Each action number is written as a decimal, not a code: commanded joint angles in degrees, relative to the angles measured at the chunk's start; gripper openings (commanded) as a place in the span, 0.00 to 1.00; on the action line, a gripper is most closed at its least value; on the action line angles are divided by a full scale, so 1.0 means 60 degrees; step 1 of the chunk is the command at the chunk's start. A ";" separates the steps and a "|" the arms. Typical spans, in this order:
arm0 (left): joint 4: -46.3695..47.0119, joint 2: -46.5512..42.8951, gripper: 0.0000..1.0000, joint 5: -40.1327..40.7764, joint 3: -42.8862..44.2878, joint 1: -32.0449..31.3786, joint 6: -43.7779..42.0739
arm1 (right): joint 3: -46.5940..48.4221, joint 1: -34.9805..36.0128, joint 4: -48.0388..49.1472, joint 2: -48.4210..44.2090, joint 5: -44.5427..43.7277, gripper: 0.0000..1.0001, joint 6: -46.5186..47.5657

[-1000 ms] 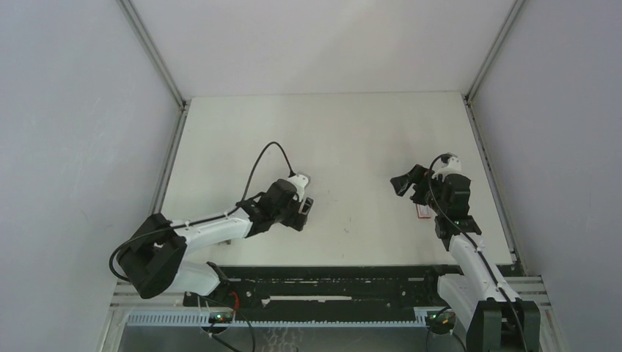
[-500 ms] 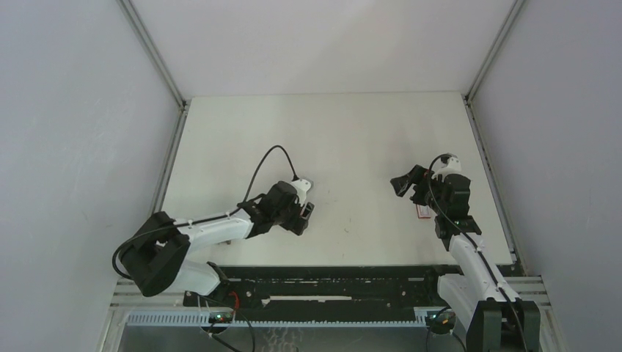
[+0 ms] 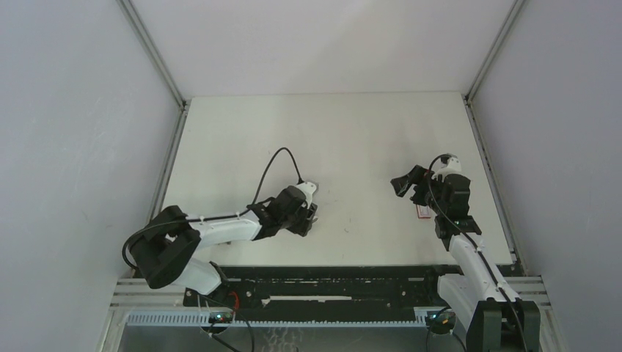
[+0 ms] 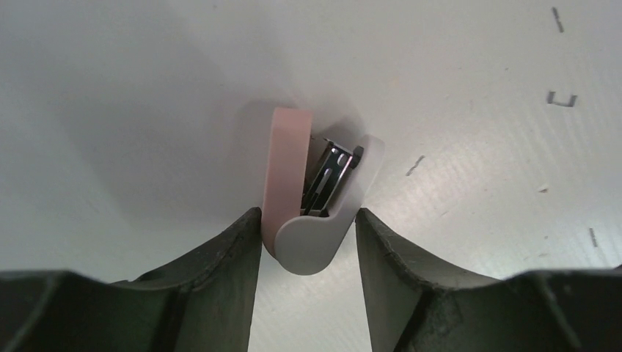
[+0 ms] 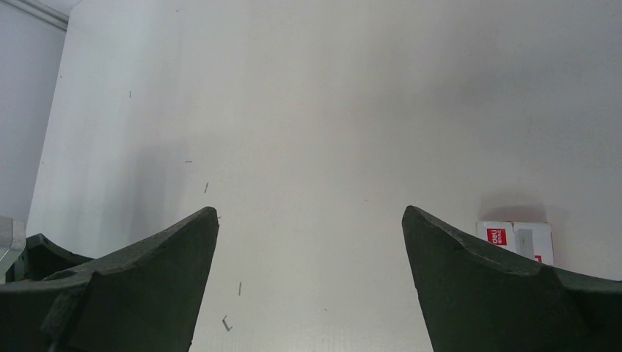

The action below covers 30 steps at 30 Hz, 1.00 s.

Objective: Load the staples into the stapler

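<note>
The robot's left gripper is holding the stapler's hinge end (image 4: 306, 246) below the stapler's narrow V (image 4: 328, 176), so the right gripper should take hold of the stapler's open end to free the left gripper for the V.
The stapler (image 4: 290, 165) lies on its side on the white table, pink top and pale grey base spread in a narrow V with the metal track showing between them. My left gripper (image 4: 308, 213) is shut on its hinge end: one finger (image 4: 220, 271) presses the pink side, the other (image 4: 396, 271) meets the grey base. In the top view the left gripper (image 3: 313, 220) covers the stapler. My right gripper (image 3: 400, 183) hovers open to the right with nothing between its fingers (image 5: 169, 264). The staples are in view.
A flat white-and-red labelled box (image 5: 515, 238) lies beside the right gripper, also visible in the top view (image 3: 422, 211). Stray bent wire bits (image 5: 227, 323) dot the table (image 3: 352, 139). Grey walls enclose the table at the back and both sides.
The left arm shifted slightly right and toward the near edge, its wrist turning. Its jaws narrowed onto the stapler. The right arm has not moved.
</note>
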State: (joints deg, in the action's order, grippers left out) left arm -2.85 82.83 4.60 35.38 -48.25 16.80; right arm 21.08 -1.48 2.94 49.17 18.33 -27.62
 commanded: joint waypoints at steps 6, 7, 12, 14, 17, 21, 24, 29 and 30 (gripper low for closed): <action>0.0158 0.0243 0.58 0.0549 0.0350 -0.0444 0.0308 | 0.0354 0.0020 0.0202 -0.0028 0.0036 0.95 0.0171; 0.0210 0.0287 0.59 0.0480 0.0365 -0.0440 0.0191 | 0.0352 0.0014 0.0219 -0.0014 0.0093 0.95 0.0147; 0.0520 0.0313 0.44 0.0088 0.0310 -0.0475 -0.0452 | 0.0375 0.0027 0.0237 0.0090 0.0784 0.94 -0.0418; 0.0562 0.0223 0.36 0.0087 0.0287 -0.0549 -0.0719 | 0.0435 0.0089 -0.0018 0.0170 0.1293 0.92 -0.0862; 0.0782 -0.0098 0.24 0.0266 0.0200 -0.0811 -0.1050 | 0.0552 0.0445 -0.0480 0.0359 0.2052 0.90 -0.1681; 0.1490 -0.0792 0.16 0.1097 -0.0026 -0.1616 -0.1525 | 0.0555 0.1657 -0.0699 0.0437 0.2422 0.89 -0.2900; 0.2153 -0.1424 0.13 0.2083 -0.0199 -0.2304 -0.2073 | 0.0558 0.2854 -0.0579 0.0426 0.2191 0.89 -0.3891; 0.3134 -0.1959 0.12 0.3847 -0.0424 -0.3265 -0.3147 | 0.0555 0.4074 -0.0191 0.0416 0.2012 0.85 -0.5000; 0.3365 -0.2013 0.11 0.4111 -0.0457 -0.3430 -0.3297 | 0.0549 0.4264 -0.0119 0.0340 0.1923 0.83 -0.5050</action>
State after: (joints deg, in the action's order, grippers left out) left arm 8.99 73.06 19.00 34.20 -66.13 3.46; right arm 22.13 21.02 -1.06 51.92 30.70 -51.05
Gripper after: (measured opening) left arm 0.407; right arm 0.854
